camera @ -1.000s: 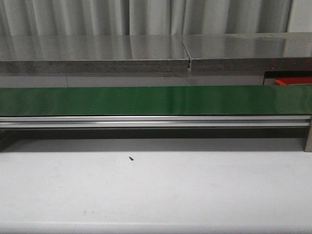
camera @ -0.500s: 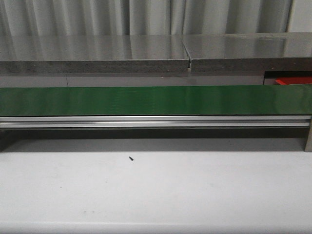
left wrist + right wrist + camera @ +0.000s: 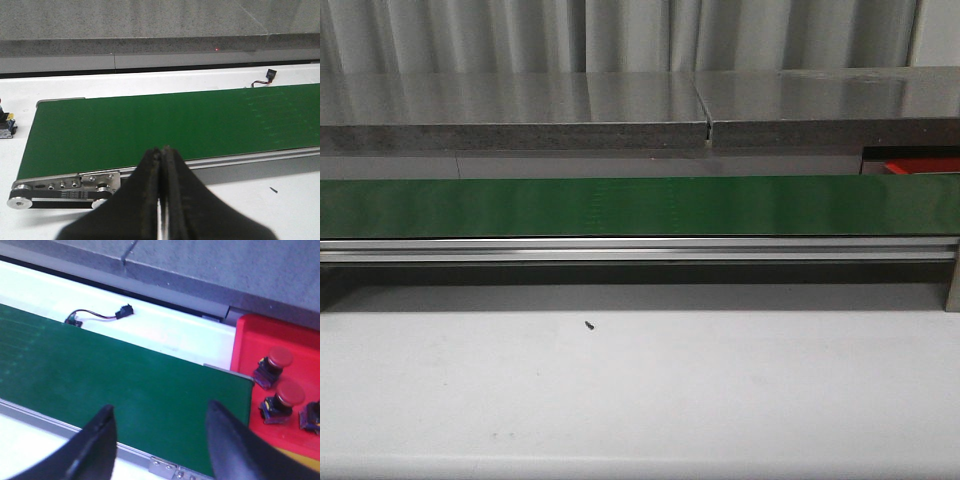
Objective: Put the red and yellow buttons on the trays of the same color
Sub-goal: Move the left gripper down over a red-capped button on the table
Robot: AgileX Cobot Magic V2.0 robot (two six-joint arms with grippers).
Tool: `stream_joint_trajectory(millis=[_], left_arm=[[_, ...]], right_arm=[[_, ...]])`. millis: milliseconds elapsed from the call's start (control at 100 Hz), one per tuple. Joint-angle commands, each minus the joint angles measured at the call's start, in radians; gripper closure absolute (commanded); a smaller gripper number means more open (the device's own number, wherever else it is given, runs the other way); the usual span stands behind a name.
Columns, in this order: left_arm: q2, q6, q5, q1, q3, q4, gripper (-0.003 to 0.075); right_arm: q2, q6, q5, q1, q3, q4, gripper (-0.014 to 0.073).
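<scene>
The red button [image 3: 6, 125] next to the belt's roller end is on the other side of the belt from my right gripper's red tray, so next my left gripper goes above that button.
Two red buttons [image 3: 274, 363] [image 3: 285, 398] with dark bases stand on the red tray [image 3: 250, 335] just past the end of the green belt [image 3: 125, 380]. A third dark base [image 3: 312, 417] is cut off by the frame edge. A sliver of the red tray [image 3: 923, 166] also shows at the far right of the front view. No yellow button is in view. My right gripper [image 3: 160, 410] hangs open over the belt's near edge, empty. My left gripper [image 3: 161, 150] is shut on nothing, above the near rail at the belt's other end [image 3: 150, 125].
A small wired connector [image 3: 122, 311] [image 3: 265, 77] lies on the white surface behind the belt. A tiny black screw [image 3: 589, 324] sits on the white table in front. A small dark part [image 3: 6, 125] lies beside the belt's roller end. A grey counter [image 3: 620, 100] runs behind.
</scene>
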Motion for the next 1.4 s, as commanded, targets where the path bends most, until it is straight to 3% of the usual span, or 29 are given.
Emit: stream_joint_trajectory(millis=[0, 120, 280, 380, 570, 640, 1120, 1390], left_arm=[[-0.003, -0.001, -0.06, -0.01, -0.027, -0.035, 0.0739], [-0.003, -0.001, -0.094, -0.01, -0.027, -0.035, 0.0738], [-0.003, -0.001, -0.139, -0.01, -0.027, -0.035, 0.0671], [-0.001, -0.008, -0.165, -0.01, -0.027, -0.035, 0.0529], [0.066, -0.022, -0.209, -0.002, -0.068, -0.022, 0.0141], [0.124, -0.022, -0.201, 0.015, -0.115, -0.017, 0.0065], [0.725, -0.134, -0.085, 0.257, -0.663, -0.017, 0.0146], [1.007, -0.212, -0.006, 0.34, -0.864, -0.005, 0.0146]], right_arm=[[-0.049, -0.012, -0.036, 0.02, -0.021, 0.015, 0.0324], [-0.07, -0.012, -0.005, 0.024, -0.021, 0.015, 0.0541], [-0.07, -0.012, 0.014, 0.024, -0.021, 0.015, 0.0695], [-0.07, -0.012, 0.014, 0.024, -0.021, 0.015, 0.0692], [-0.07, -0.012, 0.014, 0.024, -0.021, 0.015, 0.0692], [-0.07, -0.012, 0.014, 0.024, -0.021, 0.015, 0.0692], [-0.07, -0.012, 0.014, 0.024, -0.021, 0.015, 0.0692], [-0.07, -0.012, 0.014, 0.024, -0.021, 0.015, 0.0692]])
